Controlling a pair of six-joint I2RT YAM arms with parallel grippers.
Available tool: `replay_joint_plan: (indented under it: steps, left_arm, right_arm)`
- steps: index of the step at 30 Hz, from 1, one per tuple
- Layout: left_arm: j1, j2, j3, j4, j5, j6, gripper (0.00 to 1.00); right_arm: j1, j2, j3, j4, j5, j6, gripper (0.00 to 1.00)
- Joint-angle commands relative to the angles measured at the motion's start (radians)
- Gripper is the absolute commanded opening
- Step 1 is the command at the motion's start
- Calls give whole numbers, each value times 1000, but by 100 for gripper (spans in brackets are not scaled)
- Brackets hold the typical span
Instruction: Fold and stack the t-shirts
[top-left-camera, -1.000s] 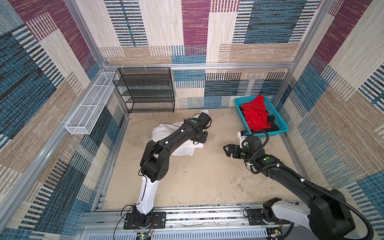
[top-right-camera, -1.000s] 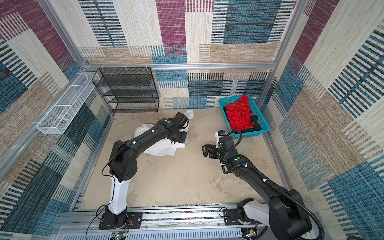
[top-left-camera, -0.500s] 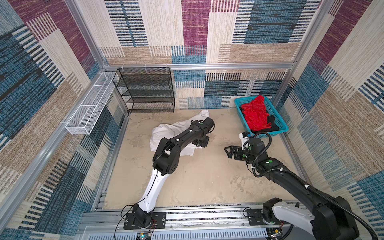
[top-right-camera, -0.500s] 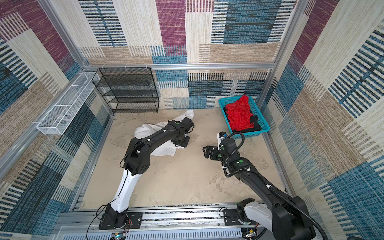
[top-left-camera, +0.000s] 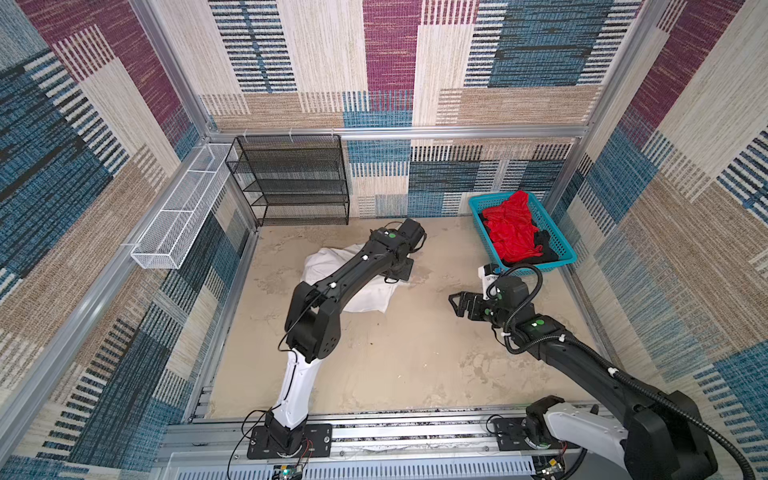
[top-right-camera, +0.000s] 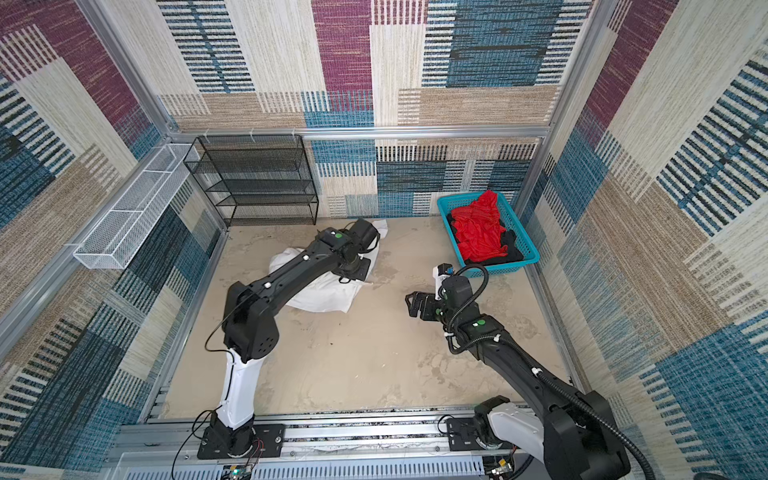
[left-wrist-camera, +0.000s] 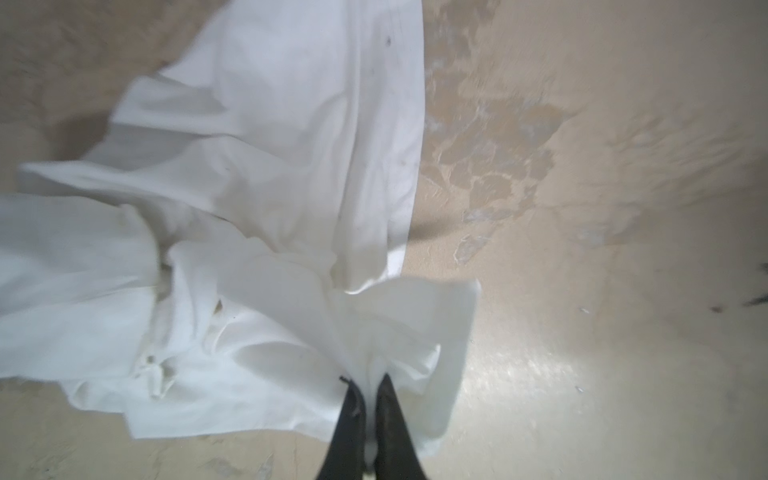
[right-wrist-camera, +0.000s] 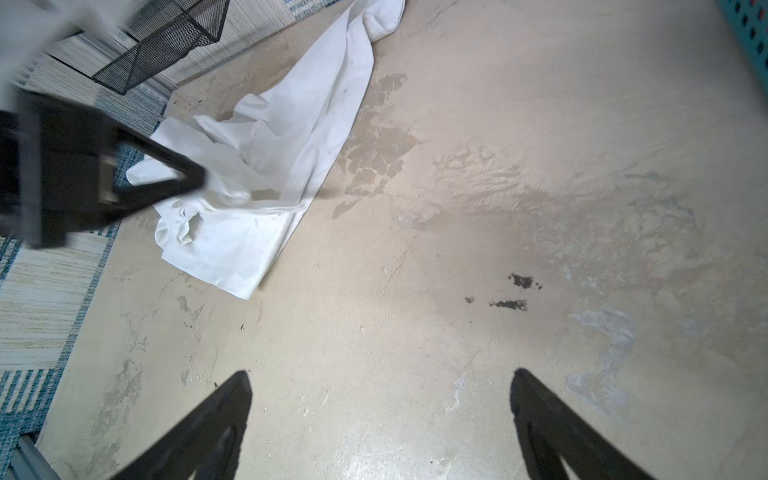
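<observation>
The white t-shirt (top-left-camera: 322, 264) is lying crumpled under my left gripper's arm. My left gripper should move back first, and then my right gripper will pull the t-shirt's loose end straight.
The white t-shirt (top-left-camera: 365, 297) (top-right-camera: 328, 293) lies crumpled on the sandy floor at back centre, partly under my left arm. In the left wrist view my left gripper (left-wrist-camera: 368, 380) is shut on a pinched fold of the white t-shirt (left-wrist-camera: 270, 166), cloth bunched between the black fingers. The right wrist view shows the left gripper (right-wrist-camera: 199, 178) at the shirt's edge (right-wrist-camera: 266, 166). The red t-shirt (top-left-camera: 513, 232) (top-right-camera: 478, 232) lies heaped over the black t-shirt (top-left-camera: 544, 245) (top-right-camera: 511, 249). My right gripper (top-left-camera: 457, 305) (top-right-camera: 411, 305) (right-wrist-camera: 381, 374) hovers open over bare floor, right of the white shirt.
The turquoise basket (top-left-camera: 540, 266) (top-right-camera: 505, 268) holding the red and black shirts stands in the back right corner. A black mesh rack (top-left-camera: 291, 183) stands against the back wall and a white wire basket (top-left-camera: 183, 216) hangs on the left wall. Dark stains (right-wrist-camera: 509, 303) mark the floor.
My left gripper's jaws have closed on a fold of the white t-shirt, and the left arm's elbow has shifted. The right arm has barely moved.
</observation>
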Motion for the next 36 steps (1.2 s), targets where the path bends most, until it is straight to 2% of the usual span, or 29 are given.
replay_joint_plan:
  steps: [1,5,7,12,14,18,24,30,33,36]
  left_arm:
    - [27,-145,14,-50,-81,42,0]
    - [34,-353,59,-76,-198,66,0]
    - [36,-483,28,-57,-256,56,0]
    - [54,-866,-285,100,-399,-9,0]
    - [100,-960,-418,103,-383,-42,0]
    - [178,-1055,-648,82,-222,-140,0]
    - [197,-1143,-926,123,-120,-255,0]
    - [199,-1196,-1055,118,-72,-308,0]
    - [200,-1218,-1095,118,-56,-329,0]
    - [201,-1247,-1131,130,-39,-345,0]
  right_arm:
    - [-1,22,24,47,-13,-20,97]
    - [1,52,53,61,-21,-36,97]
    - [1,78,76,63,-21,-50,97]
    - [1,149,140,81,-36,-72,95]
    - [1,197,175,96,-54,-82,95]
    - [2,324,280,103,-111,-117,91]
    - [45,519,444,94,-203,-172,88]
    - [125,811,735,-16,-212,-253,83]
    - [151,923,854,-47,-152,-277,79]
    - [165,1028,966,-92,-76,-294,69]
